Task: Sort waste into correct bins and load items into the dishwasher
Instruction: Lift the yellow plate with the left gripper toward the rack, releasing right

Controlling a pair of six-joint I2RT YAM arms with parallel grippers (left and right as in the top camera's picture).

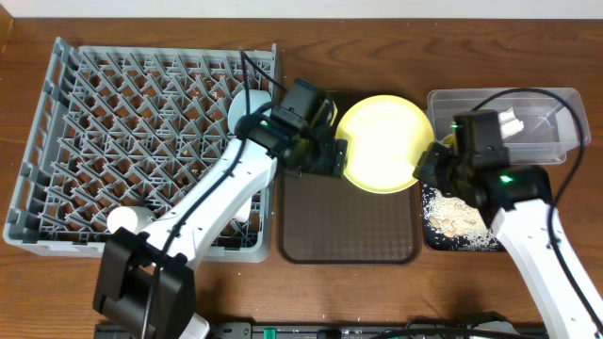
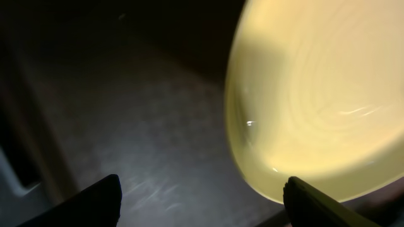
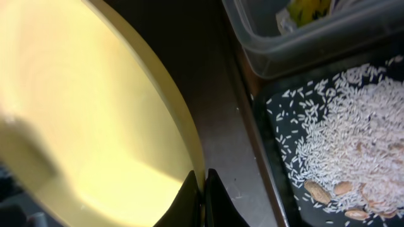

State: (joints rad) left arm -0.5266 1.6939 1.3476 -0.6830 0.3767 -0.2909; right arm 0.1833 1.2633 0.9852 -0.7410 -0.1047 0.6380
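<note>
The yellow plate is held at the plate's rim by my right gripper, far from the dishwasher rack (image 1: 420,161), so next my left gripper grips the plate's opposite rim (image 1: 346,156) and loads the plate.
The round yellow plate (image 1: 382,141) hangs tilted over the brown serving tray (image 1: 349,231). My right gripper (image 1: 426,162) is shut on its right rim, and the right wrist view shows both fingertips (image 3: 218,198) pinching the plate's edge (image 3: 183,126). My left gripper (image 1: 332,155) stands open at the plate's left edge. In its own view the plate (image 2: 315,94) sits just above the right finger (image 2: 315,205), with nothing between the fingers. The grey dishwasher rack (image 1: 132,132) is at the left. Rice scraps (image 3: 341,132) lie in the black tray (image 1: 433,240).
The clear tub (image 1: 551,141) at the back right holds a white napkin (image 1: 509,121) and a green-and-yellow wrapper (image 3: 309,7). A pale round dish (image 1: 247,111) stands in the rack's right side. A white cup (image 1: 127,218) sits at the rack's front left.
</note>
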